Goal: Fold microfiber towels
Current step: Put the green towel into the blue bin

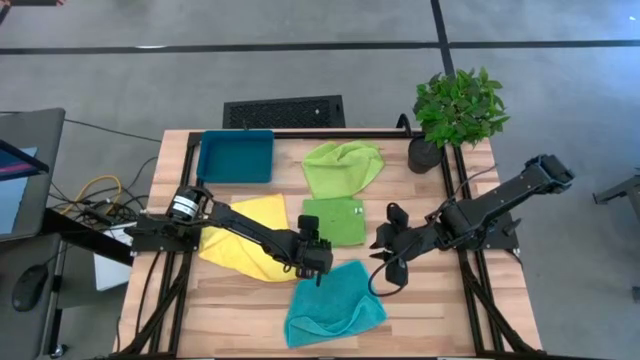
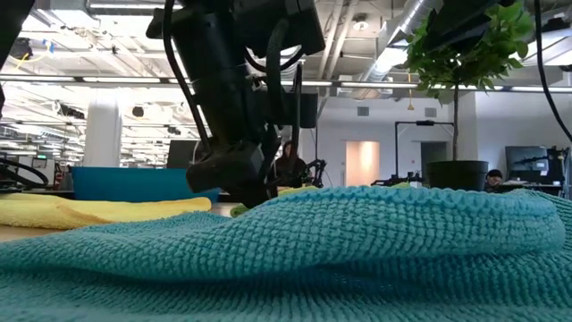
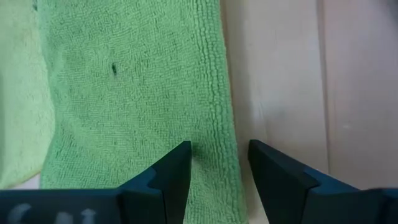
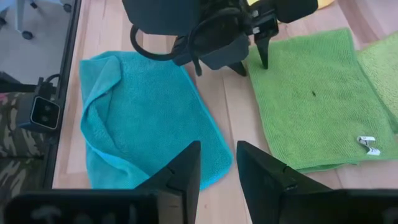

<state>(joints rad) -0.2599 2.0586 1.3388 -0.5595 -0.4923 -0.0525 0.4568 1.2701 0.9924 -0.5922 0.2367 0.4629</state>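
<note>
My left gripper has the towel's folded edge point(image 3: 225, 140) lying flat between its fingers, so the folded lime green towel point(image 1: 346, 222) will bunch up there and hang down when I carry it.
A lime green towel point(image 1: 335, 220) lies folded flat at the table's middle. My left gripper point(image 3: 219, 165) is open and points down over this towel's near left part. Its fingers stand on either side of the towel's hemmed edge point(image 3: 221, 112), and it also shows in the right wrist view point(image 4: 252, 62). A teal towel point(image 1: 335, 305) lies rumpled near the front edge. A yellow towel point(image 1: 245, 240) lies under the left arm. A second lime green towel point(image 1: 343, 165) lies crumpled at the back. My right gripper point(image 4: 217, 165) is open and empty above bare wood between the teal towel point(image 4: 143, 118) and the folded green towel point(image 4: 317, 99).
A dark-teal tray point(image 1: 237, 157) stands at the back left. A potted plant point(image 1: 455, 110) stands at the back right corner. Bare wood shows right of the towels. In the low view the teal towel point(image 2: 357, 250) fills the foreground.
</note>
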